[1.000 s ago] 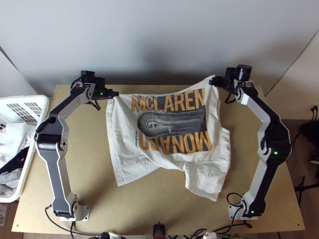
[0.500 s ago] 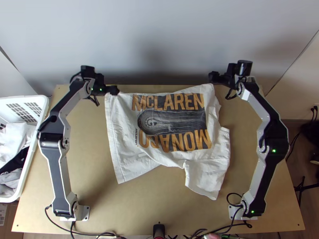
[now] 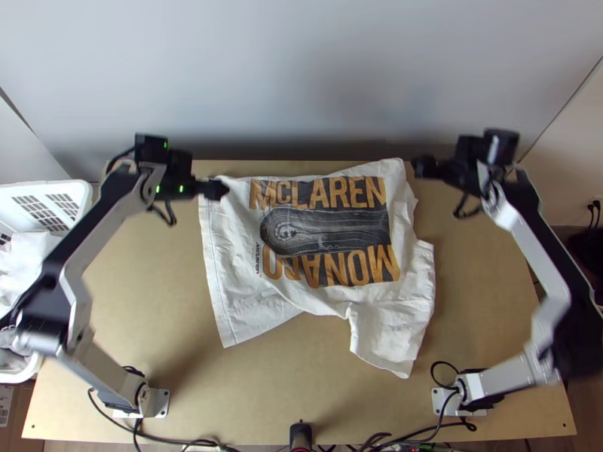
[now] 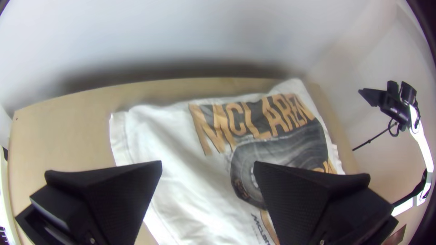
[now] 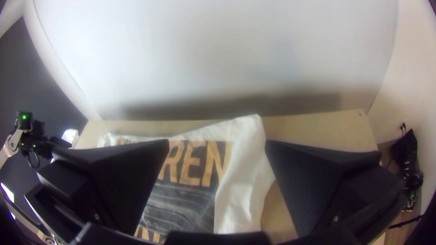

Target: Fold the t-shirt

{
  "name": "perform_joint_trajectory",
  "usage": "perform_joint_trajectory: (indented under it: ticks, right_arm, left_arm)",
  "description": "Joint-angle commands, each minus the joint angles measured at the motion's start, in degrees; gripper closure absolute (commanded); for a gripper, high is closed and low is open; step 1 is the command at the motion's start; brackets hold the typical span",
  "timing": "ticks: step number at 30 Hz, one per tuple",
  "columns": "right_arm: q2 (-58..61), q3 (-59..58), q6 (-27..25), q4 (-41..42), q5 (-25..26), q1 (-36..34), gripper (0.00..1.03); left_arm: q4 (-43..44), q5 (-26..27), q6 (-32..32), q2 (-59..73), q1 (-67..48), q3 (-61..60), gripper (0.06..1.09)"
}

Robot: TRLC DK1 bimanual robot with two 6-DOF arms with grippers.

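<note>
The printed cloth stops at a slanting edge over white cloth point(image 3: 292, 303), so the robot should expect a broad white side hidden underneath when it lifts the t-shirt's corner point(image 3: 399, 164).
The left gripper point(image 3: 212, 189) is above the shirt's upper left corner, and the right gripper point(image 3: 423, 167) is just right of its upper right corner. Both stand open and hold no cloth: the left gripper point(image 4: 206, 170) and the right gripper point(image 5: 218, 147) each have their fingers wide apart in their own wrist views. The white t-shirt point(image 3: 234, 301) lies on the table, partly spread, with its dark and orange print up. Its lower edge is uneven and rumpled, with a flap slanting down at the lower right. The shirt point(image 4: 168, 136) shows below the left fingers.
A white basket point(image 3: 84, 197) with clothes in it stands at the table's left. Bare table point(image 3: 286, 384) lies in front of the shirt, and a grey-white wall point(image 3: 301, 75) rises behind. Cables point(image 3: 203, 443) run along the near edge.
Both grippers have let go of the shirt's upper corners. The right one has moved off to the right; both arms' elbows have swung outward. The upper right corner has dropped toward the table.
</note>
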Motion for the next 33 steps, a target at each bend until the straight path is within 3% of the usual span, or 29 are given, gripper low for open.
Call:
perform_joint_trajectory:
  ticks: [1,5,10,17,24,33]
  right_arm:
    - [-20.8,-20.9,-1.7,-0.6,0.0,0.1,0.05]
    - [-29.2,-32.1,-3.2,-0.9,0.0,0.7,0.05]
    - [-36.7,-42.0,-3.9,-1.7,0.2,4.8,0.05]
    - [-41.8,-49.9,-10.0,-0.7,1.7,6.3,0.05]
    - [-33.7,-50.7,-2.2,-3.2,1.3,0.1,0.05]
    - [-29.2,-49.9,-1.3,-7.5,-1.5,-2.5,0.05]
  left_arm:
    - [1.3,0.5,0.4,-19.0,-4.0,-22.3,0.1]
    - [-3.8,0.6,2.2,-28.9,-9.0,-32.5,0.1]
    - [-3.1,-0.3,1.7,-39.5,-13.2,-41.9,0.1]
    - [3.5,-9.7,7.2,-47.4,-24.6,-51.2,0.1]
    - [5.9,-10.8,13.1,-47.9,-29.8,-55.8,0.11]
    - [9.3,-11.0,17.9,-47.1,-33.0,-58.1,0.11]
